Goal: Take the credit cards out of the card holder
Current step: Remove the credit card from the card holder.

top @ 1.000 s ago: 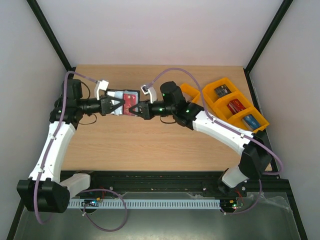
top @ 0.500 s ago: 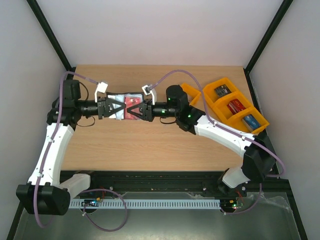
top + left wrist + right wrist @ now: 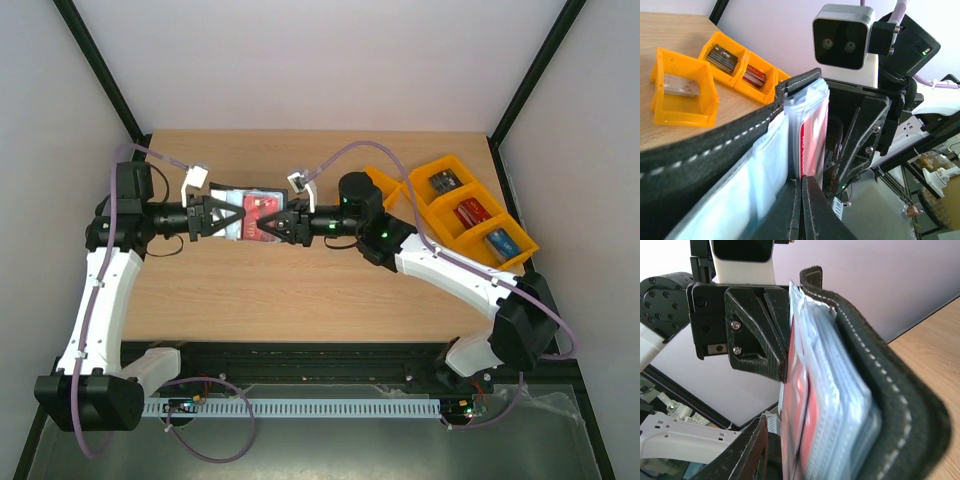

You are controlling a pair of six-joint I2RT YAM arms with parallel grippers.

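Next, my right gripper closes squarely on the pockets and cover (image 3: 279, 198) together before my left gripper opens, because the card holder (image 3: 837, 390) lies at a slant across my right gripper's open fingers.
The card holder (image 3: 236, 199), a black folding wallet with pale clear pockets, is held in the air over the table between the two arms. My left gripper (image 3: 232, 217) is shut on the edge of its pockets; in the left wrist view the jaws (image 3: 801, 182) meet under the black cover (image 3: 715, 145). A red credit card (image 3: 262, 208) sits in the pockets (image 3: 814, 135) on the side facing my right gripper (image 3: 270, 228). In the right wrist view the wallet (image 3: 880, 390) and red card (image 3: 797, 385) lie between the open jaws (image 3: 800, 455). One finger (image 3: 747, 450) stands just off the card; the other is hidden behind the wallet.
Orange plastic trays (image 3: 517, 228) with cards in their compartments stand at the back right of the wooden table (image 3: 300, 290). A smaller orange tray (image 3: 385, 185) sits beside the right arm's wrist. In the left wrist view the trays (image 3: 685, 90) are at upper left.
My left gripper and the wallet have shifted a little left, and my right gripper a little right. My right gripper, pinched on the red card a second ago, has spread its jaws. The left grip is unchanged.
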